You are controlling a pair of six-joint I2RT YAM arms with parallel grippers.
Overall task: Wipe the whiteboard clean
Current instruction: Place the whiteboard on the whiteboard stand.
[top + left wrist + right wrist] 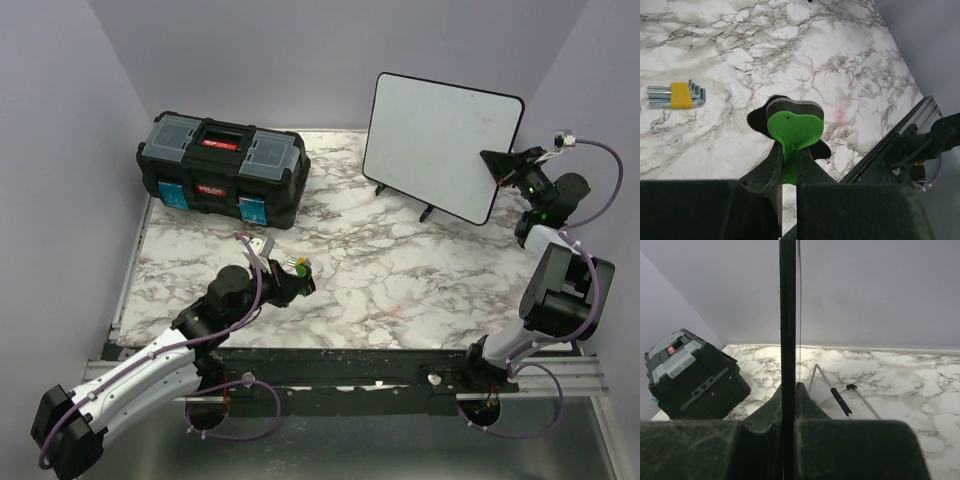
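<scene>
The whiteboard is standing on its black feet (pixel 427 213), and the wire stand is behind it. My right gripper should pull the whiteboard's right side back toward my base by its rim (pixel 492 207), and then let go.
The whiteboard (pixel 440 145) stands tilted at the back right of the marble table, on small black feet. Its face looks white, with only a faint smudge near the upper right. My right gripper (pixel 497 165) is shut on the board's right rim, which shows in the right wrist view as a thin black edge (pixel 787 315) running up between the jaws of the gripper (pixel 789 390). Low over the near left of the table, my left gripper (pixel 790 152) is shut on the stem of a green eraser (pixel 792 127) with a black felt pad; from above the eraser (pixel 297 267) sits well short of the board.
A black toolbox (pixel 222 168) with a red label and blue latches sits at the back left, also in the right wrist view (pixel 692 375). A set of hex keys in a yellow holder (pixel 675 95) lies on the marble. The board's wire stand (pixel 840 400) is behind it.
</scene>
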